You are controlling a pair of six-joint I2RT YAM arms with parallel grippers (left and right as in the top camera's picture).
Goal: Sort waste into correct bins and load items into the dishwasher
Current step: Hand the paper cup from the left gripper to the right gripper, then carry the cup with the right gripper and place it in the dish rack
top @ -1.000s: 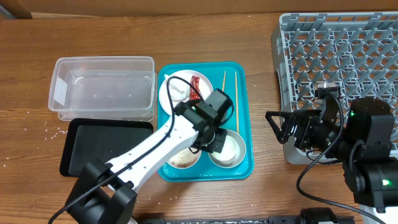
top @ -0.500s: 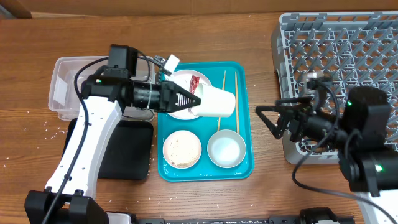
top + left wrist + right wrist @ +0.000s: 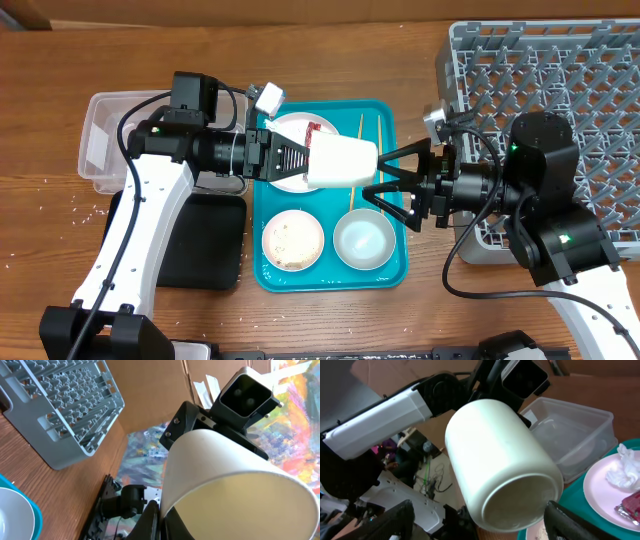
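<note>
The cup's rim (image 3: 314, 160) is pinched in my left gripper, far from the dish rack, so next my right gripper grabs the cup by its base (image 3: 369, 163) and loads it into the dish rack.
My left gripper (image 3: 300, 160) is shut on the rim of a white cup (image 3: 340, 163) and holds it on its side above the teal tray (image 3: 390, 258). My right gripper (image 3: 372, 172) is open, one finger on each side of the cup's base, not closed on it. The right wrist view shows the cup's base (image 3: 512, 497) between my open fingers (image 3: 480, 527). The left wrist view shows the cup's mouth (image 3: 235, 490) pinched by my fingers (image 3: 160, 522). The dish rack (image 3: 560, 90) stands at the far right.
A white plate (image 3: 287, 140) with a red wrapper (image 3: 316, 132) and a napkin (image 3: 622, 467) lies under the cup. A bowl with rice (image 3: 293, 240), an empty bowl (image 3: 363, 240) and chopsticks (image 3: 380, 130) are on the tray. The clear tub (image 3: 160, 140) and black tray (image 3: 190, 240) are on the left.
My left gripper has carried the cup up. My right arm has swung left from the rack and brought its open jaws around the cup's base.
</note>
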